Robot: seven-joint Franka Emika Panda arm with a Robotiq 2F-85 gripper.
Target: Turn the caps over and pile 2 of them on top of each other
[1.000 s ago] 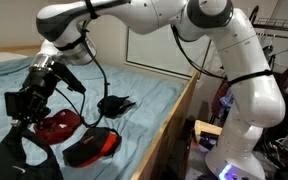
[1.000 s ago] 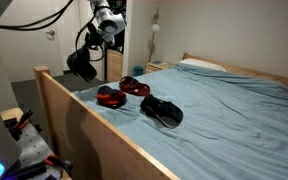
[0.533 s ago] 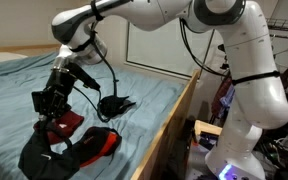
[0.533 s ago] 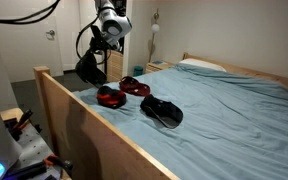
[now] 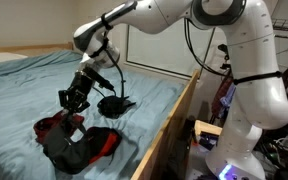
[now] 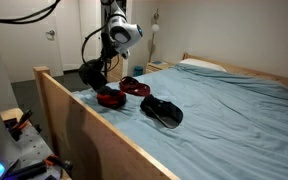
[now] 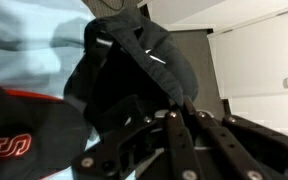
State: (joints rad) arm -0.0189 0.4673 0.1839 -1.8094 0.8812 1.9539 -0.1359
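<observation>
My gripper should carry on moving the black cap [image 5: 68,152], which hangs free beside the red-and-black cap [image 5: 106,143] nearest the rail, over that cap and let go once it rests on top.
My gripper [image 5: 72,103] [image 6: 92,72] hangs over the near edge of the bed, just beside the dark red cap and the red-and-black cap. Its fingers [image 7: 176,112] are shut on a black cap with grey stitching [image 7: 134,55], which hangs below it [image 5: 72,152]. The dark red cap and the red-and-black cap [image 5: 56,127] [image 5: 102,145] lie side by side on the sheet in both exterior views [image 6: 109,97] [image 6: 135,87]. One shows at the wrist view's lower left [image 7: 9,140]. Another black cap [image 5: 115,103] [image 6: 162,111] lies further along the bed.
The blue sheet [image 5: 24,75] [image 6: 234,110] covers the bed. A wooden side rail [image 5: 169,125] [image 6: 74,120] runs along the edge by the caps. A pillow [image 6: 199,65] lies at the head. Clutter stands on the floor by the robot base [image 5: 224,160].
My gripper has carried the hanging black cap sideways over the bed, from beyond the dark red and red-and-black caps to just beside them. The caps on the sheet have not moved.
</observation>
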